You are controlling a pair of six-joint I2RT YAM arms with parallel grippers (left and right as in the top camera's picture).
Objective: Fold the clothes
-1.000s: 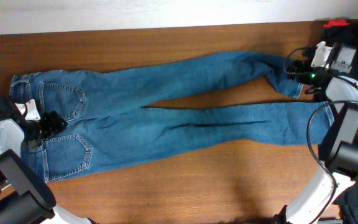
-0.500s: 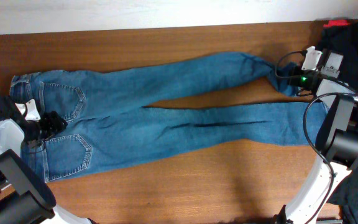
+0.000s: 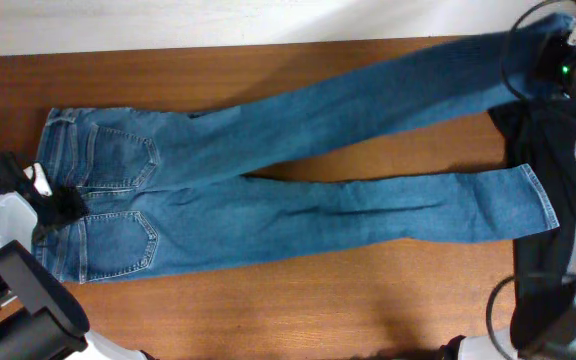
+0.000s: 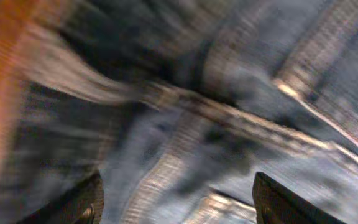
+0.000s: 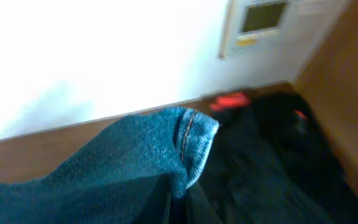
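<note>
The far leg (image 3: 398, 92) slopes away from the near leg toward the back corner, so the robot's right gripper should bring the far leg's hem back toward the near leg's hem (image 3: 539, 200).
The blue jeans (image 3: 268, 170) lie back side up on the wooden table (image 3: 268, 300), waist at the left and legs running right. My right gripper (image 3: 553, 50) is shut on the hem (image 5: 191, 140) of the far leg, holding it stretched toward the back right corner. In the right wrist view the denim is pinched between the closed fingers (image 5: 169, 202). The near leg lies flat, its hem (image 3: 538, 200) free. My left gripper (image 3: 63, 205) sits at the waistband between the two back pockets. In the blurred left wrist view its fingers (image 4: 82, 202) stand wide apart over the denim (image 4: 185, 124).
A pile of black cloth (image 3: 533, 150) lies at the table's right end, under the right arm and beside the near leg's hem. Something red (image 5: 229, 99) lies behind it. A white wall (image 3: 218, 20) runs along the back edge.
The right gripper shut on the far leg's hem and pulled it back and right. The whole jeans slid right and the far leg straightened. The left gripper hardly moved.
</note>
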